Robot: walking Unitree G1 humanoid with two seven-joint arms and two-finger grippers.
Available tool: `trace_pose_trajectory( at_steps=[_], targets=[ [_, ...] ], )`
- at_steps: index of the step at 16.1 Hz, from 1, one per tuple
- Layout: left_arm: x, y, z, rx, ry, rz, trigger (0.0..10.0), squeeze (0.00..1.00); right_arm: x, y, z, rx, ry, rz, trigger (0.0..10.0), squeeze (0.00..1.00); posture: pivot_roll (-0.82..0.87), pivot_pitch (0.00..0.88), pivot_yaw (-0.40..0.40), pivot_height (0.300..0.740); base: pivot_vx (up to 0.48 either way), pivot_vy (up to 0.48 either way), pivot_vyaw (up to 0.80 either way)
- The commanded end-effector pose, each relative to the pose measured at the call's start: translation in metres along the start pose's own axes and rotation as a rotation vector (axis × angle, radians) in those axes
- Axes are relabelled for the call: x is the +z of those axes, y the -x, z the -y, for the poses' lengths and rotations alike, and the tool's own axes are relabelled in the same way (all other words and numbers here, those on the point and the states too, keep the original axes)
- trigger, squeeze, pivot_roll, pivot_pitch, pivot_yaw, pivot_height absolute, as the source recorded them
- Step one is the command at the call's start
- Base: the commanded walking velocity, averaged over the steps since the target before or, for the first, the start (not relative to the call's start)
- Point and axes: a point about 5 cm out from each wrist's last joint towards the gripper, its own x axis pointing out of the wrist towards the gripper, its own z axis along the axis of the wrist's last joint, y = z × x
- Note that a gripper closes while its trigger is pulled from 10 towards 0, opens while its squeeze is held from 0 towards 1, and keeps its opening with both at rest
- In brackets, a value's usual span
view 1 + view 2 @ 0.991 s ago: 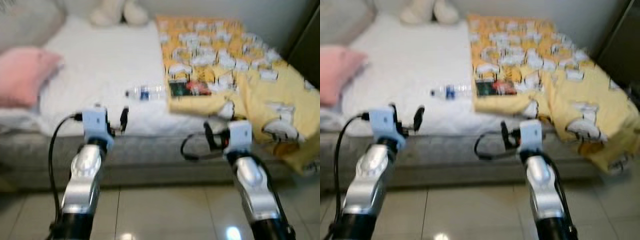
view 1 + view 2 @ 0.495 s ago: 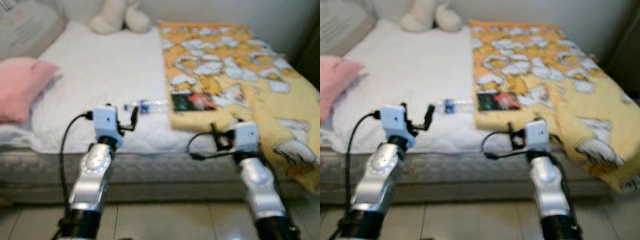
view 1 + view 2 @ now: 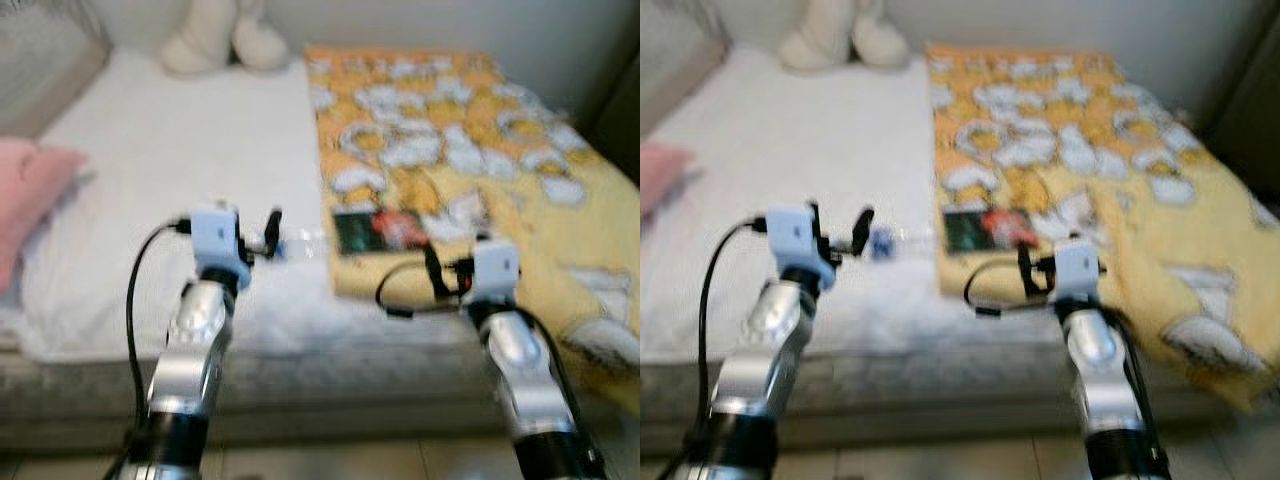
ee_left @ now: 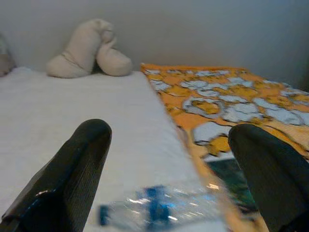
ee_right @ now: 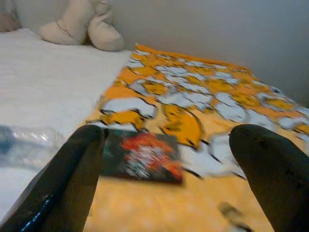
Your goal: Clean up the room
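The see-through body beyond the blue label is full of scattered glints, so the robot should expect the plastic bottle to be empty when the robot lifts it.
A clear plastic water bottle with a blue label lies on the white sheet near the bed's front edge. Just right of it, a dark snack packet with red print rests on the yellow patterned blanket. My left gripper hovers just short of the bottle, open and holding nothing. My right gripper hangs over the blanket's front part, open, with the packet just ahead of it.
A cream plush toy sits at the bed's far end against the wall. A pink pillow lies at the left. The mattress edge runs below my arms, with floor tiles at the bottom.
The view has drawn closer to the bed, so bottle and packet now sit lower and nearer. Both arms reach further over the mattress; both grippers stay open.
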Motion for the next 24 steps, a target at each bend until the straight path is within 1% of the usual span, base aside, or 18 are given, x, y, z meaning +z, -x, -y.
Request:
trace_pose_trajectory(
  at_steps=[1,4,5,6,7,8,9,10,11,12,13,14,15,17,18,21,22,24],
  targets=[
    [0.0,-0.002,-0.006,0.013,-0.005,-0.003,10.0,0.0,0.006,-0.003,-0.008,0.023,-0.014,0.022,10.0,0.0,-0.01,0.0,-0.004,0.74,0.48,0.0,0.0],
    [0.002,-0.012,-0.002,-0.046,-0.037,-0.006,10.0,0.0,0.004,0.001,-0.008,0.023,-0.019,0.019,10.0,0.0,-0.03,0.0,0.01,0.74,0.48,0.0,0.0],
    [0.002,-0.018,-0.002,-0.071,-0.086,-0.025,10.0,0.0,0.004,0.003,-0.009,0.02,-0.021,0.017,10.0,0.0,-0.04,0.0,0.021,0.74,0.48,0.0,0.0],
    [0.003,-0.023,-0.004,-0.074,-0.105,-0.041,10.0,0.0,0.003,0.006,-0.008,0.017,-0.022,0.015,10.0,0.0,-0.05,0.0,0.027,0.74,0.405,0.0,0.0],
    [0.002,-0.028,-0.004,-0.115,-0.148,-0.064,10.0,0.0,0.002,0.01,-0.008,0.014,-0.026,0.013,10.0,0.0,-0.06,0.0,0.037,0.74,0.0,0.0,0.0],
    [0.001,-0.038,-0.004,-0.199,-0.203,-0.099,10.0,0.0,0.001,0.016,-0.006,0.013,-0.033,0.002,10.0,0.0,-0.07,0.0,0.045,0.74,0.0,0.0,0.0],
    [0.002,-0.046,-0.007,-0.257,-0.234,-0.118,10.0,0.0,-0.001,0.023,-0.006,0.021,-0.042,-0.008,10.0,0.0,-0.09,0.002,0.053,0.74,0.0,0.0,0.0],
    [-0.002,-0.05,-0.006,-0.333,-0.261,-0.16,10.0,0.0,-0.002,0.031,-0.008,0.03,-0.051,-0.013,10.0,0.0,-0.1,0.026,0.065,0.74,0.0,0.0,0.0],
    [-0.005,-0.054,-0.002,-0.426,-0.301,-0.202,10.0,0.0,-0.004,0.041,-0.009,0.032,-0.056,-0.027,10.0,0.0,-0.12,0.058,0.087,0.74,0.0,0.0,0.0],
    [-0.007,-0.057,0.004,-0.502,-0.322,-0.229,10.0,0.0,-0.006,0.052,-0.008,0.022,-0.059,-0.043,10.0,0.0,-0.14,0.085,0.105,0.74,0.0,0.0,0.0],
    [-0.007,-0.059,0.005,-0.523,-0.319,-0.237,10.0,0.0,-0.007,0.056,-0.008,0.016,-0.061,-0.048,10.0,0.0,-0.14,0.09,0.109,0.74,0.0,0.0,0.0],
    [-0.01,-0.061,0.009,-0.591,-0.338,-0.264,10.0,0.0,-0.008,0.066,-0.008,0.003,-0.064,-0.063,10.0,0.0,-0.16,0.129,0.131,0.74,0.0,0.0,0.0],
    [-0.011,-0.062,0.011,-0.623,-0.35,-0.277,10.0,0.0,-0.007,0.074,-0.01,-0.001,-0.066,-0.072,10.0,0.0,-0.18,0.146,0.14,0.74,0.0,0.0,0.0],
    [-0.012,-0.065,0.011,-0.645,-0.396,-0.305,10.0,0.0,-0.007,0.085,-0.011,0.003,-0.06,-0.088,10.0,0.0,-0.19,0.178,0.152,0.74,0.0,0.0,0.0],
    [-0.013,-0.065,0.01,-0.652,-0.417,-0.314,10.0,0.0,-0.006,0.087,-0.011,0.004,-0.059,-0.092,10.0,0.0,-0.19,0.187,0.154,0.74,0.0,0.0,0.0],
    [-0.024,-0.061,0.005,-0.672,-0.527,-0.378,10.0,0.0,-0.003,0.105,-0.018,0.021,-0.061,-0.121,10.0,0.0,-0.21,0.239,0.162,0.74,0.0,0.0,0.0],
    [-0.026,-0.061,0.002,-0.663,-0.575,-0.397,10.0,0.0,-0.001,0.114,-0.022,0.032,-0.062,-0.137,10.0,0.0,-0.22,0.263,0.161,0.74,0.0,0.0,0.0],
    [-0.028,-0.06,-0.003,-0.64,-0.597,-0.423,10.0,0.0,0.0,0.121,-0.027,0.049,-0.062,-0.151,10.0,0.0,-0.23,0.279,0.161,0.74,0.0,0.0,0.0]
  ],
)
